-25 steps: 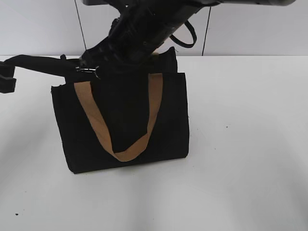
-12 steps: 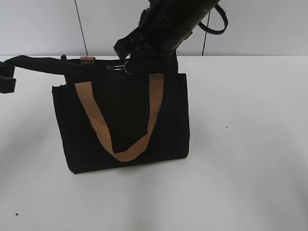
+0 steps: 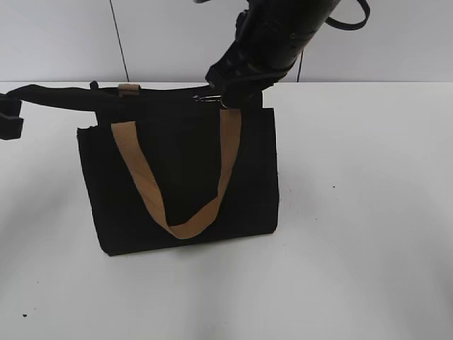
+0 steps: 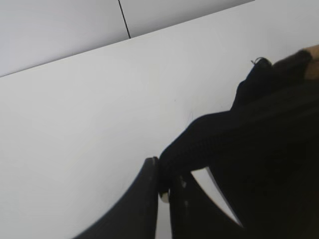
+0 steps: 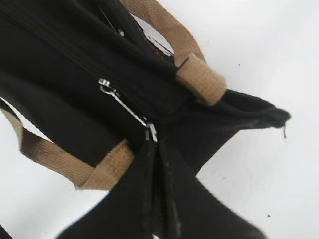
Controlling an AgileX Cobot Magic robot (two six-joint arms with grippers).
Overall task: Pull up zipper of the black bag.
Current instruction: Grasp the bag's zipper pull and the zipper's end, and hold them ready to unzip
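My right gripper is pulling with the fabric tail tight and the pull tab (image 3: 208, 98) in line with the zipper. It should go on pulling until the slider gets to the tan handle (image 3: 230, 122).
The black bag (image 3: 177, 177) stands upright on the white table, a tan strap handle (image 3: 177, 223) hanging down its front. My right gripper (image 3: 225, 99) reaches down from above and is shut on the zipper's silver pull tab (image 3: 209, 98) near the right end of the bag's top. In the right wrist view the silver zipper (image 5: 124, 107) stretches from its slider to my shut jaws (image 5: 155, 144). My left gripper (image 3: 8, 117) is at the far left, shut on the bag's black fabric tail (image 3: 56, 95); the left wrist view shows the jaws (image 4: 164, 186) pinching that black fabric (image 4: 199, 144).
The white table (image 3: 354, 212) spreads around the bag. A pale wall with dark vertical seams (image 3: 117, 39) stands behind. The second tan handle (image 5: 199, 77) shows in the right wrist view.
My right gripper has moved to the right along the bag's top with the zipper pull, from near the left handle end to the right handle end. The left gripper has stayed put.
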